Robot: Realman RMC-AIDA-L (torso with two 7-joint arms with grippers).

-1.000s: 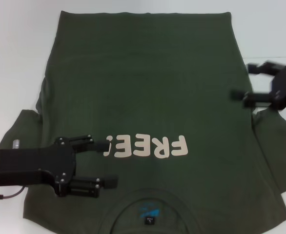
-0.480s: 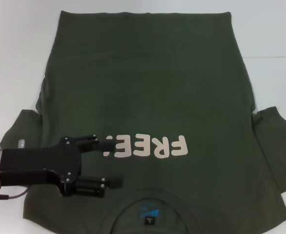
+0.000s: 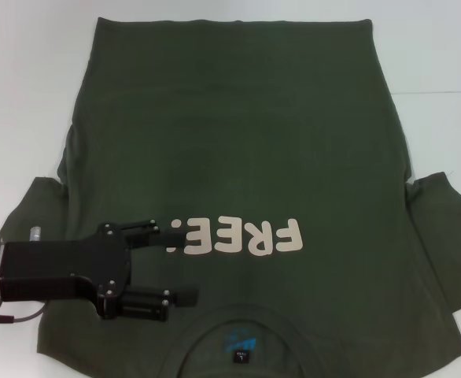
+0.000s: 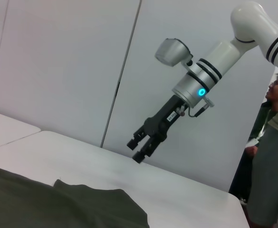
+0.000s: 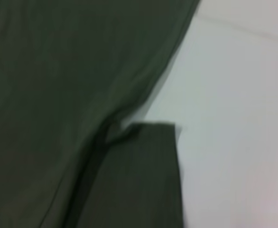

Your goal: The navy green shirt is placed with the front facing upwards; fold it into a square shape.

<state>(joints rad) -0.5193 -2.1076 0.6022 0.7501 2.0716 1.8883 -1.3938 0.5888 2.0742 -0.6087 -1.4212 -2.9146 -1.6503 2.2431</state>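
Observation:
The sleeve [image 3: 446, 236] below the robot's right gripper is lying flat, with its outer edge clear of the shirt's body, so the right gripper should go on moving down until its fingers close on that outer edge.
The navy green shirt [image 3: 238, 142] lies flat and front-up on the white table [image 3: 26, 94]. Its collar [image 3: 242, 323] is at the near edge, and the cream "FREE!" print [image 3: 238, 238] reads upside down. My left gripper [image 3: 179, 264] hovers open over the shirt's near left chest, just left of the print, with nothing between its fingers. My right gripper [image 4: 138, 148] is outside the head view. The left wrist view shows it raised well above the table, fingers apart and empty. The right wrist view looks down on the shirt's right sleeve [image 5: 139, 180] and side seam.
Both short sleeves spread out to the sides, left [image 3: 38, 209] and right [image 3: 443, 228]. A person [image 4: 272, 142] stands beyond the table's far corner in the left wrist view. Bare white table surrounds the shirt on both sides.
My right gripper, which was at the shirt's right edge, has lifted away out of the head view. My left gripper has slid slightly rightward over the shirt.

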